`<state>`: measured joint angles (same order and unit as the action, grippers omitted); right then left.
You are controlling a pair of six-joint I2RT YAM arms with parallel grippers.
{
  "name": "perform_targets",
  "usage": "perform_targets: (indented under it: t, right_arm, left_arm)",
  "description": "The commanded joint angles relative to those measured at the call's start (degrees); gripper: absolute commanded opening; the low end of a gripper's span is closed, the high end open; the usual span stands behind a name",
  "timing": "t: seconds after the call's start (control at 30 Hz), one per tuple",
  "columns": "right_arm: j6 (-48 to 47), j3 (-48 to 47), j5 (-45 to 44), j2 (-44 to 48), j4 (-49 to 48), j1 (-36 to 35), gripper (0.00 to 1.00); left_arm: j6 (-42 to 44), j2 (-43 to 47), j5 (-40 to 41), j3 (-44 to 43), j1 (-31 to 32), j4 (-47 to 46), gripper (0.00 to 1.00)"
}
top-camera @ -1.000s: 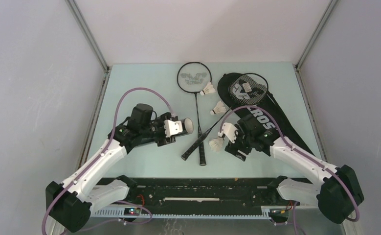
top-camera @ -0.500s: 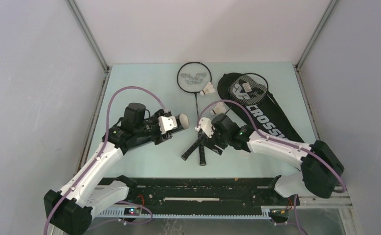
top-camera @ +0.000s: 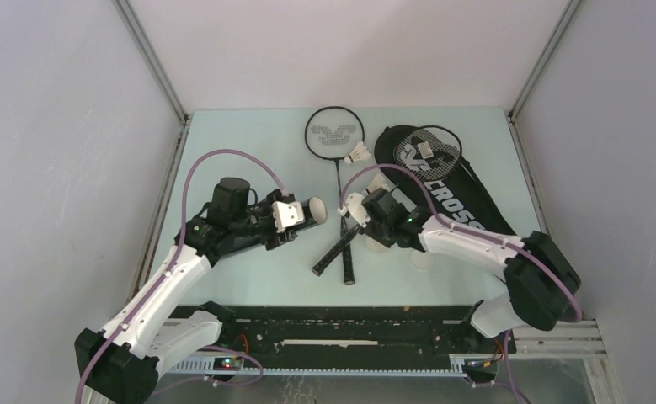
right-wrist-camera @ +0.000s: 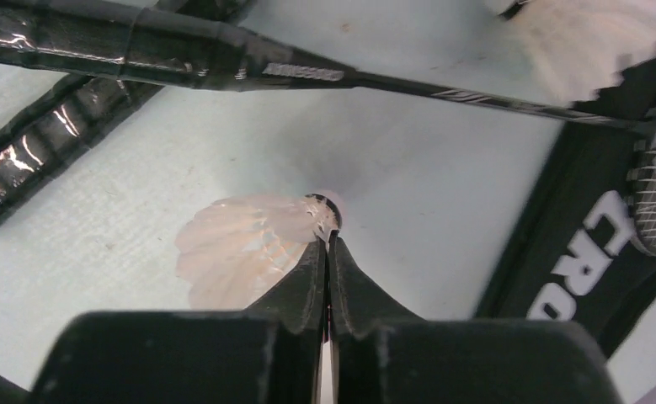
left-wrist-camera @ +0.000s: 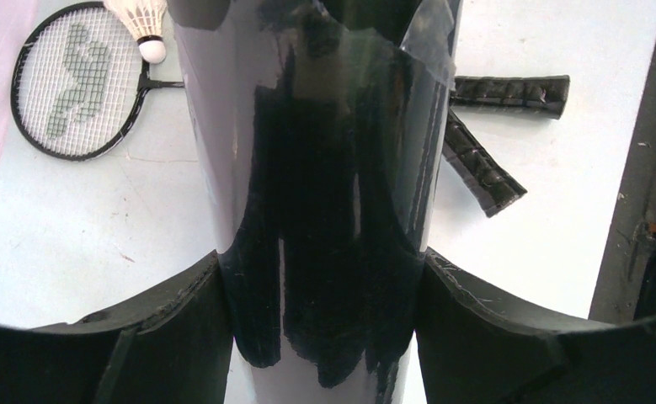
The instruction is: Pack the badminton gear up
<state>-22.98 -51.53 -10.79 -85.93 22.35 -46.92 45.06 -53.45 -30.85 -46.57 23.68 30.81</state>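
My right gripper should go on bringing the shuttlecock's cork, which pokes out beyond my fingers, to the tube's opening, which is open, until the cork is inside.
My left gripper is shut on the long black tube, held off the table with its mouth facing right. My right gripper is shut, its tips pinching a white shuttlecock at the neck by the cork, low over the table. Two black rackets cross at their handles. One racket head lies on the black bag. Two more shuttlecocks lie near the heads.
A small pale round thing lies on the table under my right forearm. Metal frame posts and grey walls close in the table on the left, right and back. The black base rail runs along the near edge.
My right arm swung left from the bag's edge toward the racket handles, and its jaws closed on the shuttlecock. The left arm drew the tube slightly left.
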Motion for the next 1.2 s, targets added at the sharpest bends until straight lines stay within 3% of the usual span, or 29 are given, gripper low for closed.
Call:
perform_targets:
  t: [0.0,0.2,0.4,0.57,0.77,1.17]
  right_arm:
    - [-2.01,-5.25,7.29,9.78,2.37,4.69,0.01]
    - [-4.07,-9.68,41.74,22.31,6.36,14.25,0.00]
    - [1.42,-15.86,59.77,23.08,6.07,17.70,0.00]
    - [9.48,-17.04,66.07,20.19,0.87,17.53,0.00]
    - [14.10,-17.35,67.25,16.92,-2.95,15.95,0.00]
    - [18.53,-17.60,63.21,13.80,-6.09,13.17,0.00]
  left_arm:
    - [5.38,0.76,-3.94,-0.25,-0.29,1.15,0.28]
    - [11.99,-1.38,-5.23,-2.48,0.09,5.30,0.27]
    - [10.84,-3.02,-11.84,-5.46,0.98,5.35,0.27]
    - [5.52,-3.87,-17.23,-6.48,1.49,3.01,0.26]
    - [1.03,-4.46,-20.62,-7.29,2.16,-0.16,0.24]
    - [-0.42,-4.73,-21.03,-6.13,3.72,-2.46,0.22]
